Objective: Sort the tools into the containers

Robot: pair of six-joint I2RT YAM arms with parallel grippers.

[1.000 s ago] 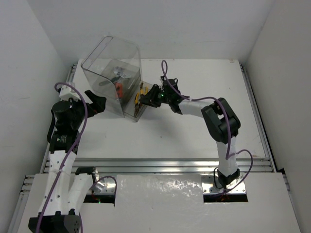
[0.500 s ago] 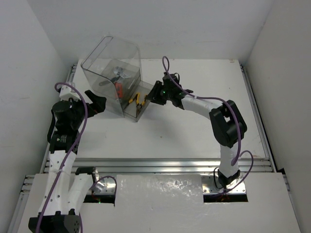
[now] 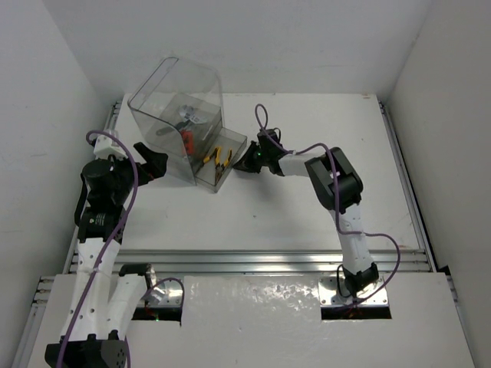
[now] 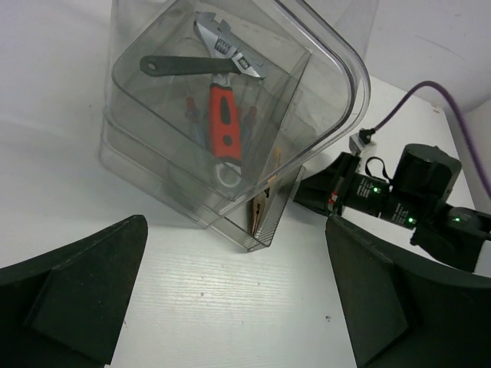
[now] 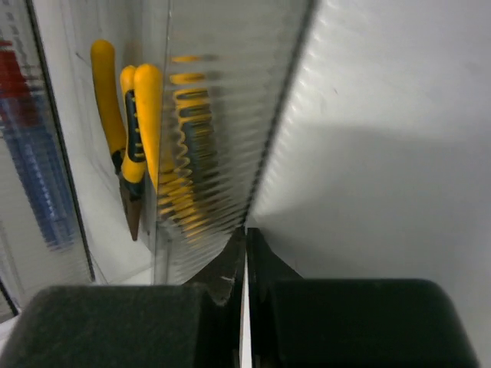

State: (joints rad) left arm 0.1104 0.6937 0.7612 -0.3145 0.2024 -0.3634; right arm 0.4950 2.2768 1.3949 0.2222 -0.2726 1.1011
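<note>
I should keep pushing with my right gripper until the tray sits flush in the box (image 3: 184, 138), because my closed fingers are touching the tray's ribbed side (image 3: 232, 159) and the pliers are inside.
The clear smoky box (image 3: 178, 115) stands tilted at the back left, lid up, with a lower tray (image 3: 232, 147) pulled out to the right. Yellow-handled pliers (image 3: 219, 157) lie in that tray; they also show in the right wrist view (image 5: 130, 146). A red-handled adjustable wrench (image 4: 224, 123) and a black-handled wrench (image 4: 184, 65) lie in the upper trays. A blue-handled screwdriver (image 5: 42, 184) shows blurred through the plastic. My right gripper (image 3: 247, 162) is shut and empty, its tips at the tray's ribbed right wall (image 5: 222, 115). My left gripper (image 3: 149, 162) is open and empty, left of the box.
The white table (image 3: 307, 199) runs right and forward of the box. White walls close in the left, back and right sides. A metal rail (image 3: 253, 261) crosses near the arm bases. My right arm's purple cable (image 3: 265, 115) loops just behind the tray.
One second ago my right gripper held the yellow pliers over the tray. It let them go into the tray, then dropped down beside the tray's right wall and shut. The left arm has not moved.
</note>
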